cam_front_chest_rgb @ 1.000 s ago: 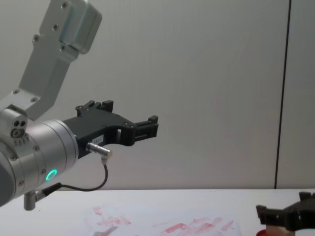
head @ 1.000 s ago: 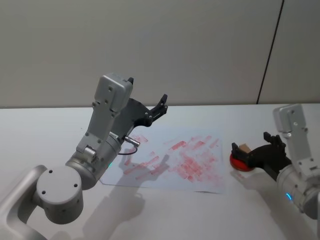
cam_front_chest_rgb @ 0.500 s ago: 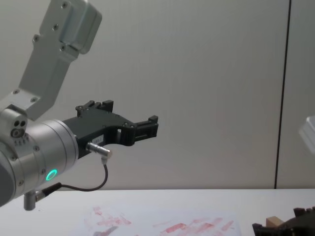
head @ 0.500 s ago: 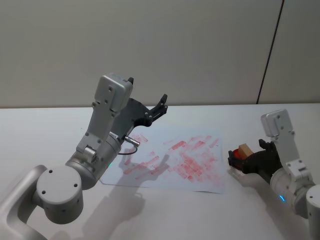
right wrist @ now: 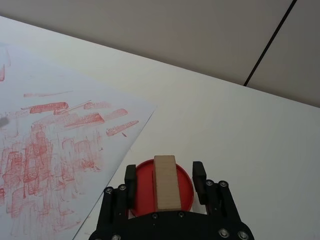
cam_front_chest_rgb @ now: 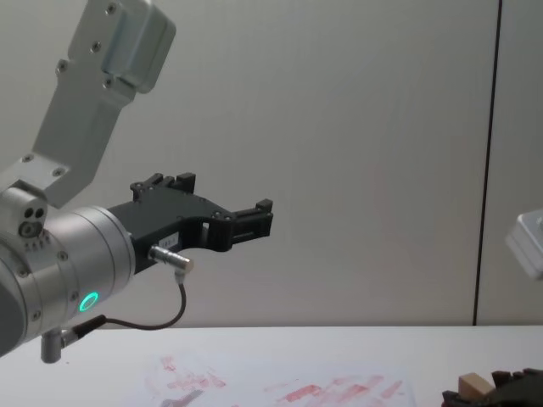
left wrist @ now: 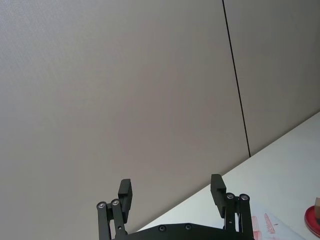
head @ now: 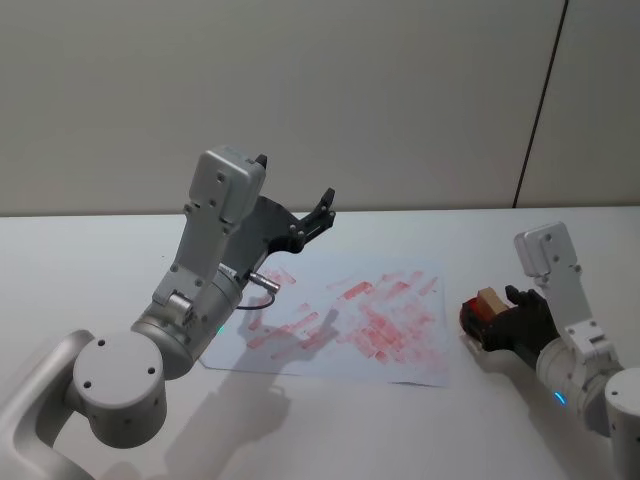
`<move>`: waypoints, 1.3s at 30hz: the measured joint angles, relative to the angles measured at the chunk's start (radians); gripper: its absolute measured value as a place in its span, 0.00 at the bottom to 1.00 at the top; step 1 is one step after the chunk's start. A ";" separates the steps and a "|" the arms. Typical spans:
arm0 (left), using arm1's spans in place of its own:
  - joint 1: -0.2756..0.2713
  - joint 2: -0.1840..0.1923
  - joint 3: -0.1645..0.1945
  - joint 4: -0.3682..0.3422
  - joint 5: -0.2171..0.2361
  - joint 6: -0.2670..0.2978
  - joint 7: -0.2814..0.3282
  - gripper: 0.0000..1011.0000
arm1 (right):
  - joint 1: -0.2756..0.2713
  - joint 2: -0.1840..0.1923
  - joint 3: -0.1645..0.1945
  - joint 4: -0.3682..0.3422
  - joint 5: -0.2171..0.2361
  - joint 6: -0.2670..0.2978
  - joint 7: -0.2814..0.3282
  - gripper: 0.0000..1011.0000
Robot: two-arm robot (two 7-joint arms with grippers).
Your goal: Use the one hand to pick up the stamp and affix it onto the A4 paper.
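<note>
My gripper will lift the wooden block out and leave the red base behind, because the base has a raised rim like a dish.
The stamp, a tan wooden block, stands on a round red ink pad on the table just right of the A4 paper, a white sheet covered in red prints. My right gripper is low at the table, closing, with one finger on each side of the stamp. In the right wrist view the stamp sits between the fingers, which flank the red ink pad and stay clear of the block. My left gripper hangs open above the paper's far left, holding nothing. In the chest view the stamp shows at the bottom right.
The white table runs to a grey wall behind it. My left arm rises over the paper's left edge. The left wrist view shows the open left gripper against the wall and the red ink pad far off.
My right gripper has come down and forward, and its fingers now sit around the stamp. The left arm and the paper have not moved.
</note>
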 joint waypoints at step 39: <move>0.000 0.000 0.000 0.000 0.000 0.000 0.000 0.99 | 0.051 -0.059 -0.022 -0.041 0.055 -0.099 0.078 0.22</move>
